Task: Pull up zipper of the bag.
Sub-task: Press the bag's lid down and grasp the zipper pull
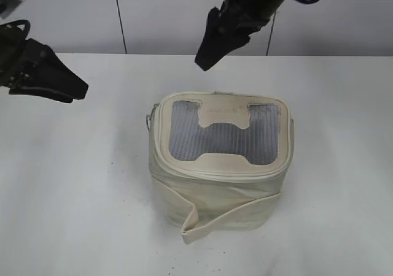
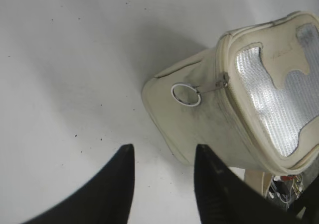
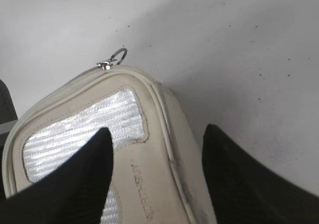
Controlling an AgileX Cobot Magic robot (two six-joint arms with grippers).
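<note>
I see that the zipper bends around the bag's rim [image 1: 161, 161], so the silver slider [image 1: 148, 119] will slide past the bag's corner to the bag's front when I pull the slider's ring.
The cream-white bag [image 1: 215, 196] stands on the white table with its grey mesh top [image 1: 224, 135] facing up. The thin zipper [image 1: 212, 173] runs round the top rim. One silver slider with a ring pull [image 2: 186, 94] hangs on the bag's left side; it also shows in the right wrist view [image 3: 115, 56]. My left gripper [image 1: 77, 92] is open, empty, and left of the bag above the table [image 2: 164, 152]. My right gripper [image 1: 204, 60] is open and hovers above the bag's back edge [image 3: 157, 134], touching nothing.
A loose cream strap [image 1: 202, 221] hangs across the bag's front and curls onto the white table [image 1: 73, 184]. A grey wall with dark seams [image 1: 120, 18] stands behind the table's far edge.
</note>
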